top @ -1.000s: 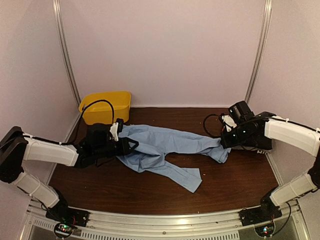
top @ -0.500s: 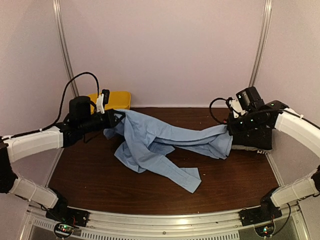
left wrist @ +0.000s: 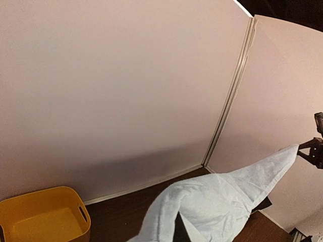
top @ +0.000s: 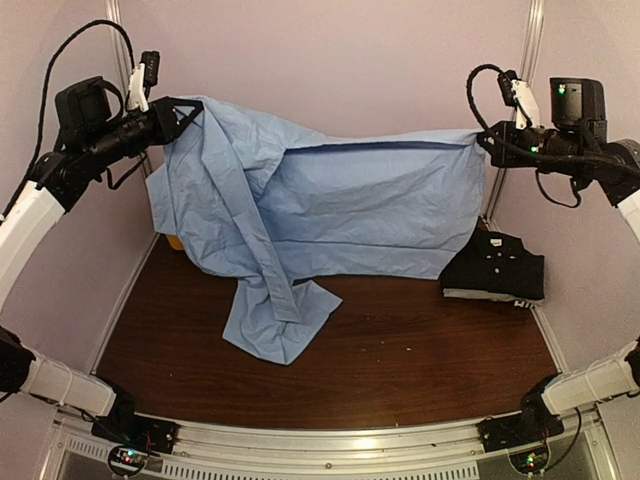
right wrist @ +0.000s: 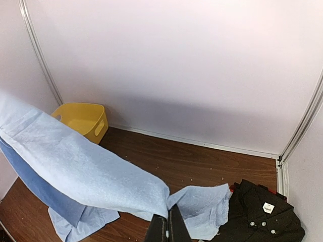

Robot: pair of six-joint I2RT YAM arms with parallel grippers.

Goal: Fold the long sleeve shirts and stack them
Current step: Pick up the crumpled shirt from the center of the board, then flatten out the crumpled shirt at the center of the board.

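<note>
My two grippers should lift the light blue shirt and pull it tight before laying it across the brown table [top: 375, 350], because it hangs in bunched folds [top: 228, 190] below my left gripper.
A light blue long sleeve shirt [top: 340, 210] hangs spread like a sheet between my two raised grippers. Its sleeves and lower part trail down onto the brown table [top: 420, 370]. My left gripper [top: 190, 108] is shut on the shirt's upper left corner, and the cloth [left wrist: 222, 201] drapes over its fingertips [left wrist: 180, 224]. High on the right, my right gripper [top: 483, 140] is shut on the other corner [right wrist: 86, 171], pinched between its closed fingers [right wrist: 169, 222]. A folded black shirt [top: 495, 268] with small white buttons [right wrist: 262, 219] lies at the table's right edge.
A yellow plastic bin [left wrist: 43, 217] stands in the back left corner [right wrist: 81, 118], mostly hidden behind the hanging shirt in the top view. A pale strip of cloth [top: 480, 295] shows under the black shirt. White walls close in the table on three sides.
The left gripper closed on the shirt's left end. Both arms then rose from table height to high up, lifting the crumpled blue shirt and stretching it out wide between them.
</note>
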